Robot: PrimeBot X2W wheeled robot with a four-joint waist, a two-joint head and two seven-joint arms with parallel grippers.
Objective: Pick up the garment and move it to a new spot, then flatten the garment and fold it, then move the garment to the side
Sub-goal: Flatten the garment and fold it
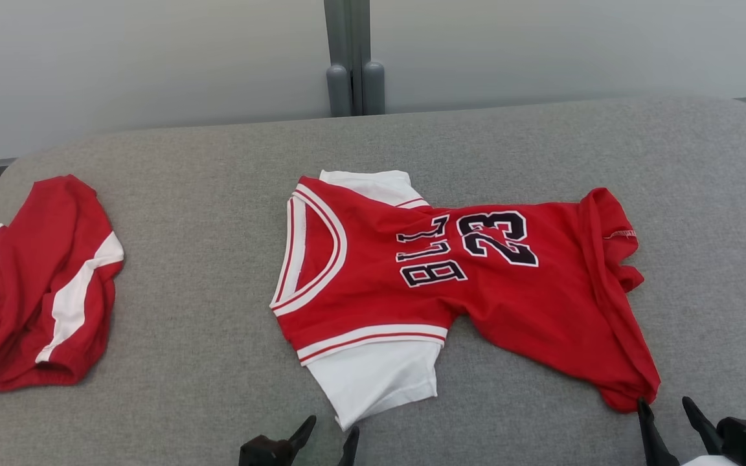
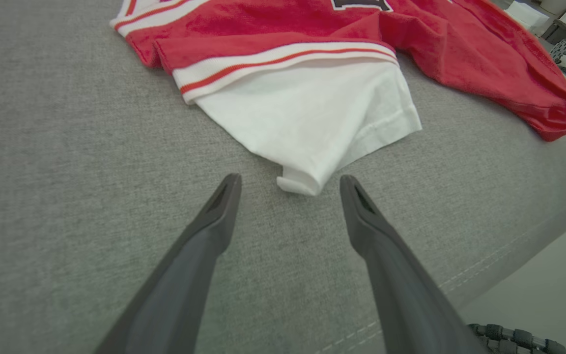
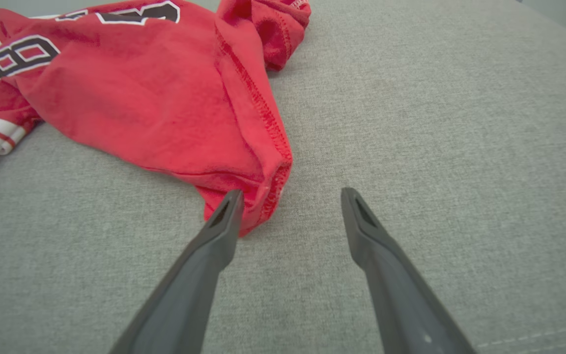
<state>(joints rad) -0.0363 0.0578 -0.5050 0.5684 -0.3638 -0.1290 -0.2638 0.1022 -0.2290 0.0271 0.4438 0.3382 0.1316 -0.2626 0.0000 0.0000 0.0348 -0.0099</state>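
Note:
I expect the red jersey (image 1: 530,299) to spread wider and show its hidden letters when I pull the white sleeve, because the lettering (image 1: 429,252) is bunched up and cut short.
The garment (image 1: 451,285) is a red basketball jersey with white sleeves and the number 23, lying rumpled sideways in the middle of the grey cushion (image 1: 217,304). My left gripper (image 1: 333,432) is open at the front edge, its fingers either side of the white sleeve's tip (image 2: 298,184) without touching it. My right gripper (image 1: 666,411) is open too, just in front of the jersey's red hem corner (image 3: 263,191); its left finger (image 3: 226,214) reaches that corner, and I cannot tell whether it touches. Nothing is held.
A second red garment with white stripes (image 1: 30,291) lies bunched at the cushion's left end. A grey post (image 1: 353,58) stands behind the cushion against a pale wall. The cushion's front seam and the floor (image 2: 533,290) lie just in front of my left gripper's fingertips, on the near side.

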